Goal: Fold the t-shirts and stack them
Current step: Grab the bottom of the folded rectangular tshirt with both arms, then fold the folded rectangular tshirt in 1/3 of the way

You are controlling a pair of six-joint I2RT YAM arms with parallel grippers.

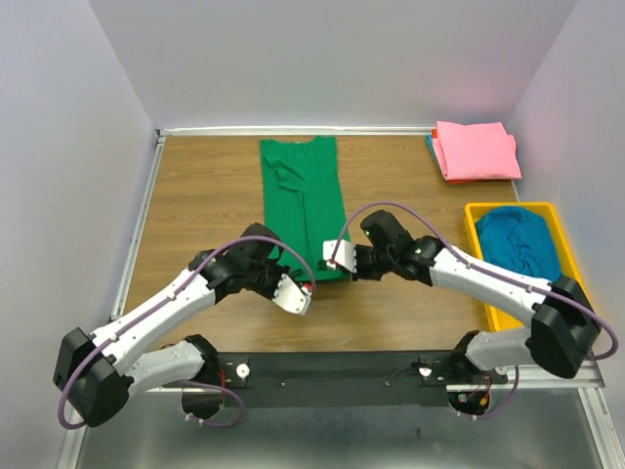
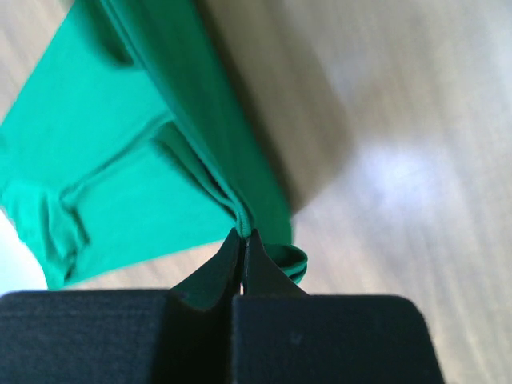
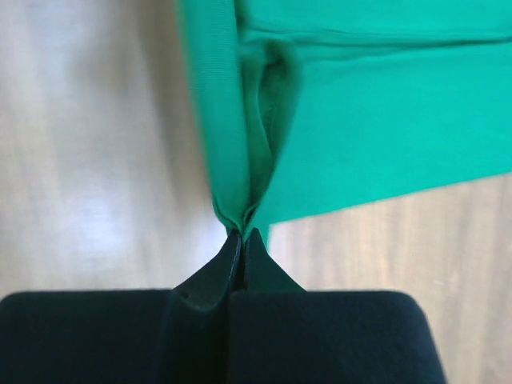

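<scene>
I keep carrying the hem's corner [image 1: 330,277] toward the neck with my right gripper until the hem lies over the dark green t-shirt [image 1: 302,202], because the hem runs straight between my grippers.
The dark green t-shirt [image 1: 301,200] lies as a long narrow strip down the middle of the table, neck at the far end. My left gripper [image 1: 283,277] is shut on its near left hem corner [image 2: 240,216]. My right gripper [image 1: 344,262] is shut on its near right hem corner [image 3: 240,210]. Both corners are lifted a little off the wood. A folded pink t-shirt [image 1: 476,149] lies at the far right on another folded garment. The teal-blue t-shirt [image 1: 518,241] is bunched in the yellow tray [image 1: 563,233].
The yellow tray stands at the right edge of the table. White walls close in the table on the left, far and right sides. Bare wood [image 1: 200,191] shows left of the green shirt and between the shirt and the tray.
</scene>
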